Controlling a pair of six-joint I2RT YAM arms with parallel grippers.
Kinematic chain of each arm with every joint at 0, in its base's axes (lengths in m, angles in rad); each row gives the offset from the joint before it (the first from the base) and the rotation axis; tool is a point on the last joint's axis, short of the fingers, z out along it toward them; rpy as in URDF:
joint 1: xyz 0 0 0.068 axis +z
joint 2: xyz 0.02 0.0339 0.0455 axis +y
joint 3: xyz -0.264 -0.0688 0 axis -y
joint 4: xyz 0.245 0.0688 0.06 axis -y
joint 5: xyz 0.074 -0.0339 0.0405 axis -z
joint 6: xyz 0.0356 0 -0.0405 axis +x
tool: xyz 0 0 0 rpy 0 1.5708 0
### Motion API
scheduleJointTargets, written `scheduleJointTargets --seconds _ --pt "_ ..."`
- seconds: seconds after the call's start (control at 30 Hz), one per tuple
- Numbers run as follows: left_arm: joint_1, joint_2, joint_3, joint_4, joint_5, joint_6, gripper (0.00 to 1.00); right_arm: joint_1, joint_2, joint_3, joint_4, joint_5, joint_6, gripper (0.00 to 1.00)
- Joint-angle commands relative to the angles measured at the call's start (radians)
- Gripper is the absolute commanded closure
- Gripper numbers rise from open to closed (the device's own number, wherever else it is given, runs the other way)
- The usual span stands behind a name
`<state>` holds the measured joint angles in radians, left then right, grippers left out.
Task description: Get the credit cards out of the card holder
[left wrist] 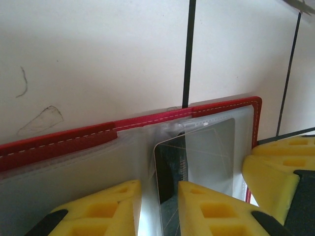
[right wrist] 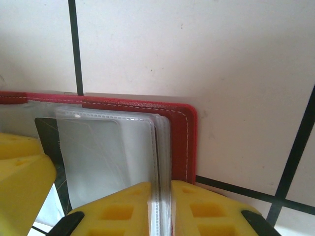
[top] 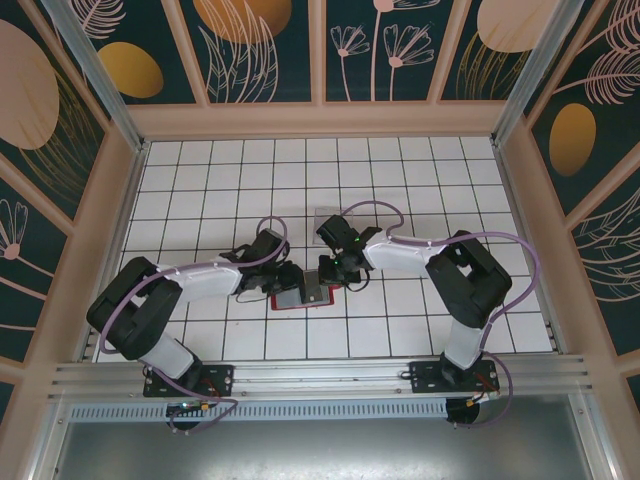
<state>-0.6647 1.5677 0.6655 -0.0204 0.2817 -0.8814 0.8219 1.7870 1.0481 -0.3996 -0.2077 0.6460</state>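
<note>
Most of the dark card is in the sleeve [left wrist: 211, 152] and the left gripper's fingers are apart around the card's exposed edge [left wrist: 167, 172], so the left gripper should close and pinch that edge.
The red card holder [top: 283, 304] lies open on the tiled floor between both arms, its clear plastic sleeves [right wrist: 108, 152] fanned up from the red cover [right wrist: 179, 132]. A dark credit card [left wrist: 170, 167] sticks partly out of one sleeve. My left gripper [left wrist: 159, 206] is open, its fingers apart around that card's exposed edge. My right gripper [right wrist: 161, 206] is shut on the stacked sleeve edges next to the red border [left wrist: 59, 142]. The dark card's corner [right wrist: 47, 130] pokes out to the left of the sleeve. The rest of the card looks pale through the clear sleeve.
A clear plastic stand [top: 330, 218] sits just behind the grippers. White tiles with black grout [top: 420, 180] spread all around, enclosed by dark teal walls with floral prints and tan frames [top: 515, 200]. The two grippers [top: 296, 283] [top: 328, 272] work almost touching over the holder.
</note>
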Motion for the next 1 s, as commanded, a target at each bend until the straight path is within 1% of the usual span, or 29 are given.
scheduleJointTargets --seconds 0.0,0.2,0.37,0.43,0.5,0.53,0.6,0.83,0.97 --pt "0.011 0.008 -0.036 0.073 0.062 -0.027 0.72 -0.002 -0.017 -0.027 -0.070 0.025 0.010 0.82" --pt "0.019 -0.011 -0.068 0.131 0.086 -0.044 0.79 -0.001 -0.014 -0.026 -0.065 0.022 0.014 0.83" --pt "0.020 0.005 -0.075 0.156 0.097 -0.052 0.85 -0.001 -0.011 -0.026 -0.065 0.021 0.012 0.83" --pt "0.022 0.011 -0.078 0.168 0.106 -0.059 0.83 0.000 -0.011 -0.028 -0.062 0.019 0.012 0.83" --pt "0.023 0.014 -0.085 0.185 0.112 -0.068 0.75 -0.001 -0.009 -0.028 -0.061 0.017 0.012 0.83" --pt "0.023 0.014 -0.089 0.190 0.114 -0.069 0.73 -0.001 -0.008 -0.028 -0.059 0.016 0.013 0.83" --pt "0.025 0.014 -0.093 0.198 0.116 -0.070 0.74 -0.001 -0.007 -0.030 -0.057 0.014 0.013 0.83" --pt "0.028 0.018 -0.122 0.232 0.110 -0.085 0.84 0.000 -0.007 -0.032 -0.053 0.011 0.015 0.83" --pt "0.030 0.003 -0.128 0.220 0.091 -0.081 0.89 0.000 -0.009 -0.032 -0.050 0.014 0.015 0.83"
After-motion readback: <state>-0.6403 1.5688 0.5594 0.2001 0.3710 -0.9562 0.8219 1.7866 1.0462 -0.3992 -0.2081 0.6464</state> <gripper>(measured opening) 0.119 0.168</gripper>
